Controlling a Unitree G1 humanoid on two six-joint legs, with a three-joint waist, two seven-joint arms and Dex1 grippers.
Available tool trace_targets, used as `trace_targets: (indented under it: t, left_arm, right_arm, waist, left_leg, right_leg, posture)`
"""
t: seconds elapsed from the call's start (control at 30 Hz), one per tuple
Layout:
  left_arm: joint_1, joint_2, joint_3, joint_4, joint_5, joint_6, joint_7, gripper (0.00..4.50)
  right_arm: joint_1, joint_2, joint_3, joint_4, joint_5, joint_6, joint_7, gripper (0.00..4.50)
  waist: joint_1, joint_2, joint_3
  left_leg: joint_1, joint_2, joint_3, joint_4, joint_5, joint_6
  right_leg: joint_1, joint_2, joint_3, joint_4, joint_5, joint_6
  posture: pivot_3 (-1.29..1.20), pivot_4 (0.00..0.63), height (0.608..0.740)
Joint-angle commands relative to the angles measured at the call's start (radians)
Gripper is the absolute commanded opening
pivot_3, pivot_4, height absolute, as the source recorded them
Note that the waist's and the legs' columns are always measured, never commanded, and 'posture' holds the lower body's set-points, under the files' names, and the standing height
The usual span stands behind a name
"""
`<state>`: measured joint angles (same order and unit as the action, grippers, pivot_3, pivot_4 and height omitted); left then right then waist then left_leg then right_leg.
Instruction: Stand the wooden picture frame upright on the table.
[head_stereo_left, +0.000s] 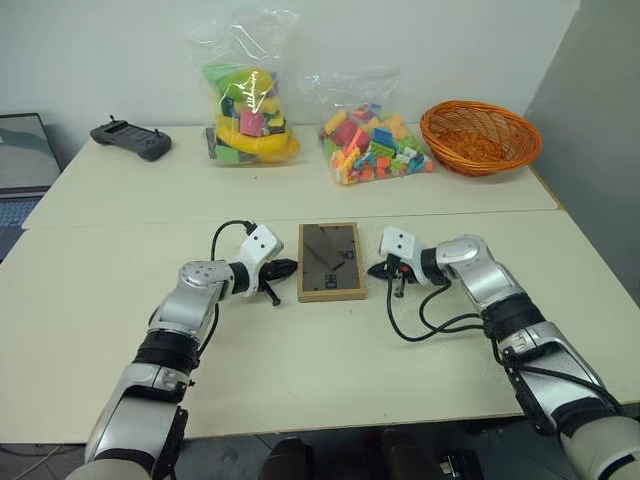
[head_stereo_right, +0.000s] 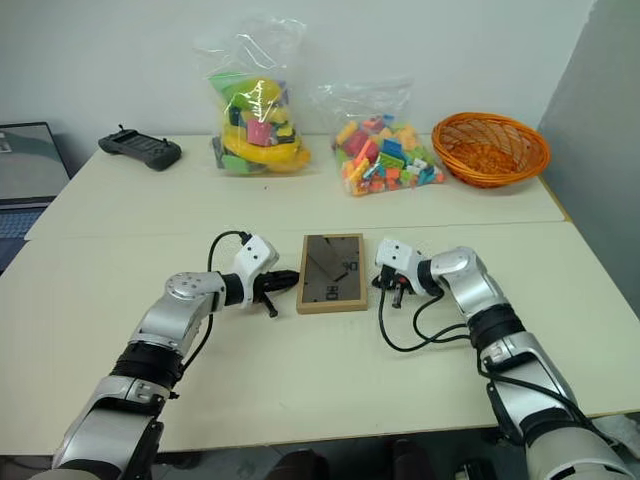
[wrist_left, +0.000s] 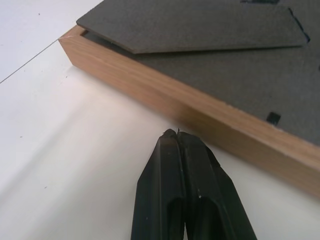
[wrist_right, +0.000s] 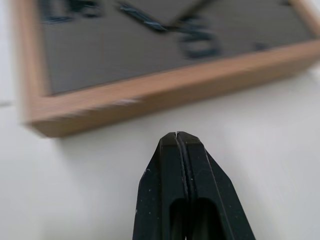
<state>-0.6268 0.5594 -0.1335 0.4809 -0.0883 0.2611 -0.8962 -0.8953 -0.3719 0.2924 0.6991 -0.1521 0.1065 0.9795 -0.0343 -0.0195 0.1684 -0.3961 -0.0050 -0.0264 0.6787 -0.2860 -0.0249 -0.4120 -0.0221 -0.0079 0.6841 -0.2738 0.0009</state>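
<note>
The frame lies flat (head_stereo_left: 331, 262) beside my closed left gripper, so it should roll, open and grip the frame's long edge (head_stereo_left: 301, 291) by the frame's near corner before lifting it.
The wooden picture frame (head_stereo_left: 331, 261) lies flat on the table (head_stereo_left: 300, 340), dark back panel up, its fold-out stand lying against the panel. My left gripper (head_stereo_left: 288, 267) is shut and points at the frame's left edge, tips just short of the wood (wrist_left: 200, 112). On the other side my right gripper (head_stereo_left: 376, 269) is shut too, aimed at the frame's right edge (wrist_right: 165, 97) with a small gap of table between. Neither gripper holds anything.
At the table's back stand two clear bags of coloured toys (head_stereo_left: 250, 100) (head_stereo_left: 372, 140), an orange wicker basket (head_stereo_left: 478, 135) and a black controller (head_stereo_left: 131, 138). A laptop (head_stereo_left: 22, 160) sits off the left edge. A seam (head_stereo_left: 150, 222) crosses the tabletop behind the frame.
</note>
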Motion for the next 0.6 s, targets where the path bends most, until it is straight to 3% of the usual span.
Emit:
trace_targets:
  t: [0.03, 0.17, 0.3, 0.43, 0.6]
  left_arm:
    - [-0.016, 0.058, 0.092, 0.036, -0.108, 0.198, -0.102, 0.43]
    - [-0.053, 0.102, 0.16, 0.018, -0.285, 0.532, -0.245, 1.47]
    - [-0.131, 0.15, 0.22, 0.107, -0.426, 0.906, -0.321, 2.23]
    - [-0.158, 0.156, 0.209, 0.164, -0.456, 1.032, -0.329, 3.06]
    - [-0.156, 0.112, 0.178, 0.16, -0.458, 1.052, -0.317, 4.18]
  right_arm:
    - [-0.046, 0.038, -0.028, 0.039, -0.002, -0.043, -0.095, 0.0]
    - [-0.053, 0.054, -0.021, 0.078, -0.014, -0.075, -0.126, 0.0]
    - [-0.048, 0.053, -0.021, 0.087, -0.02, -0.088, -0.125, 0.0]
    - [-0.043, 0.054, -0.022, 0.075, -0.021, -0.085, -0.123, 0.0]
    - [-0.013, 0.06, -0.012, 0.023, -0.021, -0.067, -0.114, 0.0]
  waist:
    - [-0.007, 0.0, 0.0]
    - [-0.017, 0.0, 0.0]
    - [-0.014, 0.0, 0.0]
    - [-0.015, 0.0, 0.0]
    - [-0.016, 0.0, 0.0]
  left_leg:
    - [0.0, 0.0, 0.0, 0.0, 0.0, 0.0]
    - [0.0, 0.001, 0.0, 0.0, 0.0, 0.0]
    - [-0.003, 0.0, -0.001, 0.001, 0.0, 0.0]
    - [-0.002, -0.001, -0.001, 0.001, 0.0, 0.0]
    - [-0.002, 0.0, -0.002, 0.001, 0.0, -0.001]
  right_leg:
    - [0.0, 0.001, 0.0, 0.0, 0.0, 0.0]
    - [0.0, 0.002, 0.0, 0.0, 0.0, 0.0]
    - [-0.001, 0.001, -0.002, -0.001, 0.0, 0.0]
    - [-0.001, 0.0, -0.002, -0.001, 0.0, 0.0]
    - [-0.001, 0.0, -0.001, -0.001, 0.0, 0.0]
  posture:
    - [0.0, 0.15, 0.74]
    - [0.0, 0.15, 0.74]
    - [0.0, 0.15, 0.74]
    - [0.0, 0.15, 0.74]
    - [0.0, 0.15, 0.74]
